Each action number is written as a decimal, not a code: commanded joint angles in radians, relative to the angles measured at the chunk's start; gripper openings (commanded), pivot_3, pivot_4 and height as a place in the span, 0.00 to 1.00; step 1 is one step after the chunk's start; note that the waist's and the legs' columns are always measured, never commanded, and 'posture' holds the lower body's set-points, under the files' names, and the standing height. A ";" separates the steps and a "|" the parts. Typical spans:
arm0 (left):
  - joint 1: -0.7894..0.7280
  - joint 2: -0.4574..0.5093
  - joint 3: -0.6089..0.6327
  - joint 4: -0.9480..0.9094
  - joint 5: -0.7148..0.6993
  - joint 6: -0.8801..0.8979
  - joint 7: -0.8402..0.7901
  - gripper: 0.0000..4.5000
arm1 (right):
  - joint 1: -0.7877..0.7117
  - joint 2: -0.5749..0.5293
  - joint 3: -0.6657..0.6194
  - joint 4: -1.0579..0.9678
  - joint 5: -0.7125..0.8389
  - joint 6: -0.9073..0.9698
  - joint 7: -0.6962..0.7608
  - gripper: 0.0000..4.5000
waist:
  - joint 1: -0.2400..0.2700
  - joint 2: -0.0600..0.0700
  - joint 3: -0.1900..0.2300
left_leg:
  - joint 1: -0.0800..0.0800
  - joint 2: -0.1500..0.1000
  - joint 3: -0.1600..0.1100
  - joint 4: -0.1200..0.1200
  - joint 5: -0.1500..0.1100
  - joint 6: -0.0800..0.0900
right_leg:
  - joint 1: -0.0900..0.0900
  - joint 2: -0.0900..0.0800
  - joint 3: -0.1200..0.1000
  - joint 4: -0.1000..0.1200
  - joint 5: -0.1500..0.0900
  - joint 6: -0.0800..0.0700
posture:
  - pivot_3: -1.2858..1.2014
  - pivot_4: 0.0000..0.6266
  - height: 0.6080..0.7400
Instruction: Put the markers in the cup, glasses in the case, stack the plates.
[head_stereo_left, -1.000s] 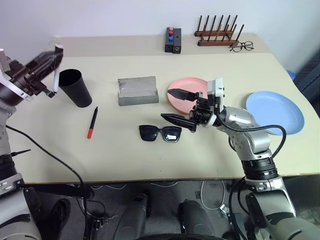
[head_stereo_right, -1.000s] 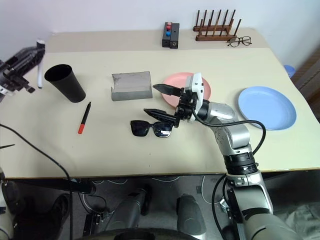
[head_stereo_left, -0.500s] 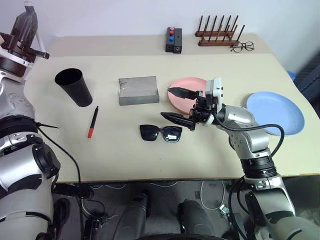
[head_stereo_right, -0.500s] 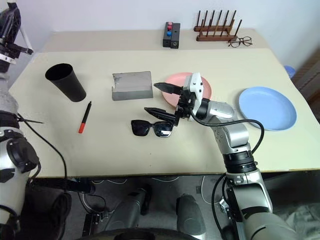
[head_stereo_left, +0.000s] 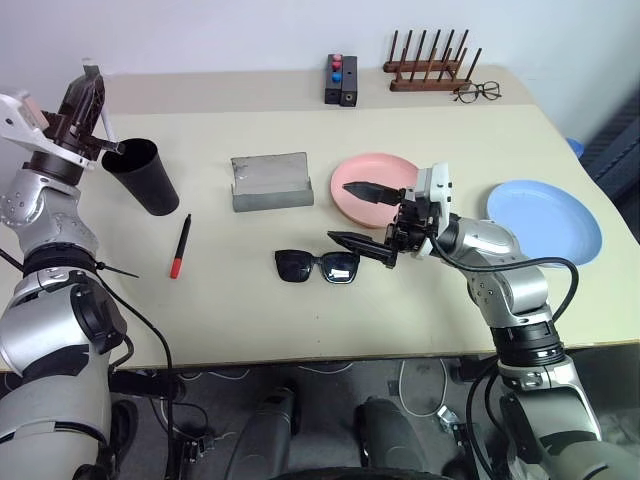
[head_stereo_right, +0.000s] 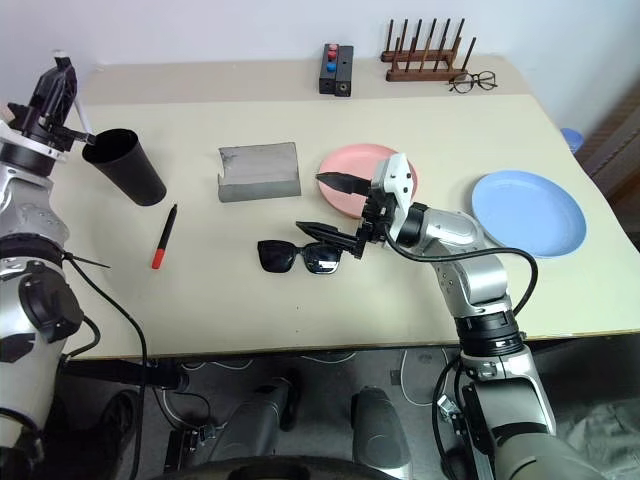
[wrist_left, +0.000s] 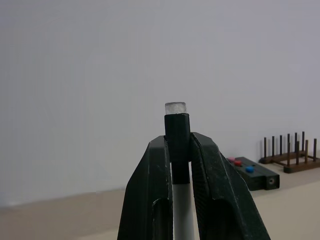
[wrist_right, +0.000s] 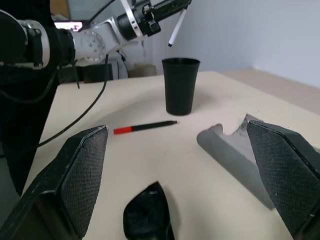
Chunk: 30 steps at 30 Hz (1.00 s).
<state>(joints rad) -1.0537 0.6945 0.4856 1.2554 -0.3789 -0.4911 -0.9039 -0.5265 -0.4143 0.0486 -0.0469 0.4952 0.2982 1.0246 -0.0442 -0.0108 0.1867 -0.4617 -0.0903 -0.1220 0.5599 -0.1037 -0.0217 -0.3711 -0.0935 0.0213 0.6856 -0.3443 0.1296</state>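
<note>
My left gripper should keep going toward the cup's opening and let go inside it, as the white marker's lower end points down above the black cup's rim.
My left gripper is shut on a white marker with a black cap, held up at the far left. The marker's lower end hangs just above the left rim of the black cup. A second marker, black with a red end, lies on the table in front of the cup. My right gripper stands open over the right half of the black sunglasses, touching nothing. The grey case lies open behind them. The pink plate is behind my right gripper and the blue plate is far right.
At the table's back edge stand a wooden peg rack, thin wire-framed spectacles and a black box with red and blue buttons. The table's front edge runs well below the sunglasses, past a wide strip of bare table.
My left arm swung the held marker up high at the far left, then brought it down over the cup's rim. The right gripper moved slightly to the right.
</note>
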 joint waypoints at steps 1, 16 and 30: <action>0.005 0.008 0.008 0.000 0.008 -0.023 0.018 0.01 | -0.005 -0.016 -0.015 -0.058 0.012 0.005 -0.004 1.00 | 0.000 0.000 0.000 | 0.000 0.000 0.000 0.000 0.000 0.000 | 0.000 0.000 0.000 0.000 0.000 0.000 | 0.52 0.24 1.00; 0.042 -0.008 0.009 0.002 0.016 -0.027 0.019 0.01 | 0.022 -0.038 -0.009 -0.112 0.010 0.034 -0.021 1.00 | 0.001 0.000 0.000 | 0.000 0.000 0.000 0.000 0.000 0.000 | 0.000 0.000 0.000 0.000 0.000 0.000 | 0.52 0.24 1.00; 0.062 -0.008 0.010 -0.002 0.019 -0.028 0.020 0.01 | 0.044 -0.044 -0.003 -0.142 0.001 0.040 -0.045 1.00 | 0.001 0.000 0.000 | 0.000 0.000 0.000 0.001 0.000 0.000 | 0.000 0.000 0.000 0.001 0.000 0.000 | 0.52 0.24 1.00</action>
<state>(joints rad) -0.9903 0.6675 0.4856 1.2765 -0.3587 -0.4983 -0.8850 -0.4790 -0.4515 0.0520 -0.1464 0.4930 0.3428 0.9840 -0.0437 -0.0110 0.1866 -0.4616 -0.0903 -0.1222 0.5606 -0.1037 -0.0217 -0.3709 -0.0935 0.0214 0.6862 -0.3443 0.1296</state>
